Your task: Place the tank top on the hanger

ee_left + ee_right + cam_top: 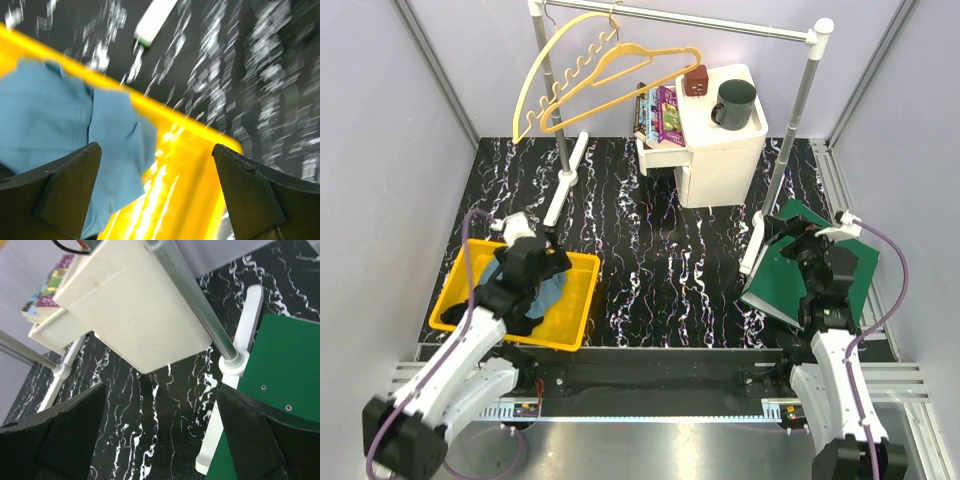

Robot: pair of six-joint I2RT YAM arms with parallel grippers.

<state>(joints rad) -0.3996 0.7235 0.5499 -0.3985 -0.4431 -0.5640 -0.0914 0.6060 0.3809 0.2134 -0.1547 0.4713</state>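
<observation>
The teal-blue tank top (549, 291) lies loosely over the black cloth's edge (524, 325), so only the tank top will come away when I lift it.
The teal-blue tank top (548, 292) lies crumpled in a yellow bin (582, 300) at the near left, beside a black cloth (520, 322). In the left wrist view the tank top (60, 130) fills the left, over the bin's yellow floor (180, 190). My left gripper (552, 262) is open and empty just above the bin, with the tank top at its left finger (65, 185). The orange-yellow hanger (620, 85) hangs from the rack rail (700, 20) at the back. My right gripper (782, 235) is open and empty above the table, at the right.
A paler yellow wavy hanger (552, 75) hangs left of the orange one. A white cabinet (720, 150) holds a dark mug (735, 103), a brown box and books. A green board (820, 270) lies under the right arm. The rack's right post (200, 305) is close to my right gripper.
</observation>
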